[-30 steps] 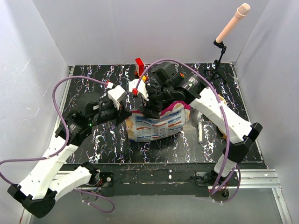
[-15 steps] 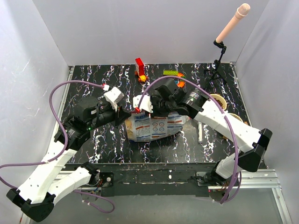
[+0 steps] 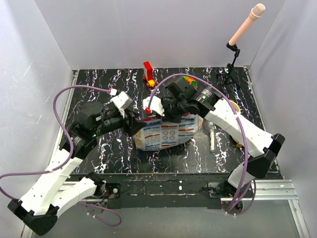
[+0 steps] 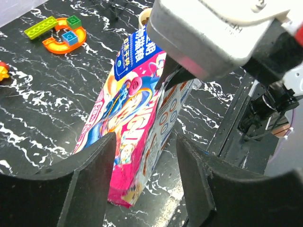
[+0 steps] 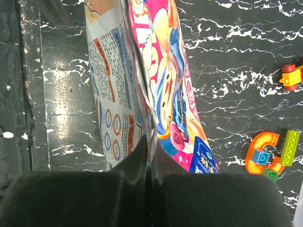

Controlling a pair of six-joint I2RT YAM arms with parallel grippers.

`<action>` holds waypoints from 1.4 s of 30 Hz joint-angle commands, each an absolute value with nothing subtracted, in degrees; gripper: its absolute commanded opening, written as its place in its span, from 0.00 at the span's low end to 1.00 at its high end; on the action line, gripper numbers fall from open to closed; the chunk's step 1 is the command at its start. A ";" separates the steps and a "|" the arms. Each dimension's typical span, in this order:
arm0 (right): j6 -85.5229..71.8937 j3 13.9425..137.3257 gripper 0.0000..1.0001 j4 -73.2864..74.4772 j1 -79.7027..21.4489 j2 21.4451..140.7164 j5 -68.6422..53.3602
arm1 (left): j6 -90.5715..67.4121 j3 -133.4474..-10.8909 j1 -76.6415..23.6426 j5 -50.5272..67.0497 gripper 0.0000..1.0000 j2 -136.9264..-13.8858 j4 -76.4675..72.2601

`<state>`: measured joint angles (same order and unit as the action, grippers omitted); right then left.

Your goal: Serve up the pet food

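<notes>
The middle of the bag's top seam [image 5: 152, 124] has my right gripper on it, so my right gripper should move toward the blue end [image 4: 137, 53] before my left gripper pinches the middle.
The glossy pink, white and blue bag [image 3: 166, 133] stands on its edge in the middle of the black marbled table [image 3: 94, 89]. My right gripper [image 5: 150, 150] is shut on the bag's [image 5: 161, 80] top seam; from the top camera it [image 3: 171, 118] sits above the bag. My left gripper [image 4: 147, 158] is open just left of the bag [image 4: 137, 113], its fingers [image 4: 90, 184] apart with the bag's lower corner showing between them, untouched. From above, the left gripper [image 3: 134, 125] sits by the bag's left edge. The pet food itself is hidden; no pellets show.
Colourful toy blocks [image 5: 272, 153] and a red toy [image 3: 147, 72] lie at the back of the table. A round bowl [image 3: 237, 106] is partly hidden behind the right arm, with a clear plastic utensil [image 3: 213, 139] near it. A microphone stand [image 3: 232, 62] stands at the back right.
The right gripper has come down and shut on the bag's top seam. The left gripper has opened and let go of the bag, which now stands more upright.
</notes>
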<state>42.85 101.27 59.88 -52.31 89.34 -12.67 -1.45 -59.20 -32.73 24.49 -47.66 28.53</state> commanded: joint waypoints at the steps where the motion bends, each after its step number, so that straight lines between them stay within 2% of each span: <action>1: 40.52 107.31 0.01 59.85 -50.89 88.68 -16.25 | -2.63 -58.10 -32.43 28.04 0.54 -51.76 21.89; 4: 39.29 107.84 0.01 59.94 -50.71 88.68 -16.35 | -2.29 -56.26 -32.43 27.60 0.48 -52.56 19.17; 6: 38.67 107.23 0.01 60.38 -50.01 88.33 -15.82 | -1.67 -55.72 -32.43 26.99 0.26 -53.00 19.42; 9: 38.50 104.34 0.02 60.47 -48.43 86.84 -14.68 | -0.44 -55.55 -32.43 24.36 0.06 -52.39 21.00; 10: 38.41 103.02 0.09 59.95 -47.73 86.05 -14.24 | -0.27 -55.46 -32.43 23.65 0.03 -51.86 21.44; 11: 38.41 101.62 0.21 59.16 -47.03 85.35 -13.11 | 1.30 -55.46 -32.43 23.47 0.00 -51.51 21.88; 14: 38.14 97.57 0.33 57.05 -44.66 82.97 -11.52 | 1.84 -55.72 -32.43 24.43 0.00 -50.36 22.85; 16: 38.75 95.63 0.36 56.43 -43.07 81.74 -9.94 | 1.85 -55.98 -32.43 25.83 0.00 -49.84 23.46; 17: 39.37 95.10 0.31 56.34 -42.20 81.39 -9.41 | 1.85 -56.07 -32.43 26.45 0.00 -49.75 23.81; 18: 39.98 95.01 0.21 56.51 -41.49 81.30 -9.23 | 1.93 -56.16 -32.43 26.72 0.00 -49.57 24.34; 19: 40.25 94.84 0.04 56.08 -41.05 81.21 -8.10 | 2.19 -56.34 -32.43 26.89 0.00 -49.48 24.95; 22: 41.49 95.97 0.01 56.69 -40.69 81.04 -7.46 | 2.37 -56.60 -32.43 26.46 0.00 -49.22 25.93; 23: 41.22 96.93 0.01 57.21 -40.69 81.30 -8.43 | 2.29 -56.69 -32.43 26.63 0.02 -49.39 25.58; 24: 40.87 97.81 0.01 58.00 -40.69 81.65 -8.61 | 2.20 -56.69 -32.43 26.72 0.15 -49.92 25.40; 28: 38.59 99.84 0.01 58.18 -40.78 82.70 -12.56 | -2.37 -56.87 -32.96 27.51 0.44 -53.69 20.14; 29: 38.24 100.63 0.01 58.62 -40.78 82.88 -13.26 | -2.29 -56.60 -33.39 26.64 0.48 -54.31 18.91; 33: 37.18 102.66 0.01 60.47 -41.04 83.93 -16.96 | -0.26 -58.79 -34.80 26.63 0.53 -59.57 17.75; 37: 36.13 103.27 0.01 60.91 -41.48 84.46 -17.49 | 2.72 -61.43 -37.52 26.19 0.52 -64.15 16.35; 38: 35.69 103.10 0.01 60.73 -41.48 84.46 -17.40 | 2.55 -61.70 -38.05 25.67 0.48 -64.94 16.17; 40: 34.99 102.05 0.01 59.69 -41.40 83.85 -15.05 | 2.46 -62.14 -38.32 24.09 0.14 -65.83 16.17; 41: 34.46 100.74 0.07 58.89 -41.22 83.41 -12.94 | 2.55 -61.96 -38.41 23.39 0.03 -65.39 16.26; 42: 34.11 99.42 0.12 58.45 -40.26 82.80 -12.22 | 2.90 -61.53 -38.32 22.77 0.00 -64.78 16.26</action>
<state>36.80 99.11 62.89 -41.47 85.54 -14.41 1.41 -60.45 -37.39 24.86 -64.84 17.82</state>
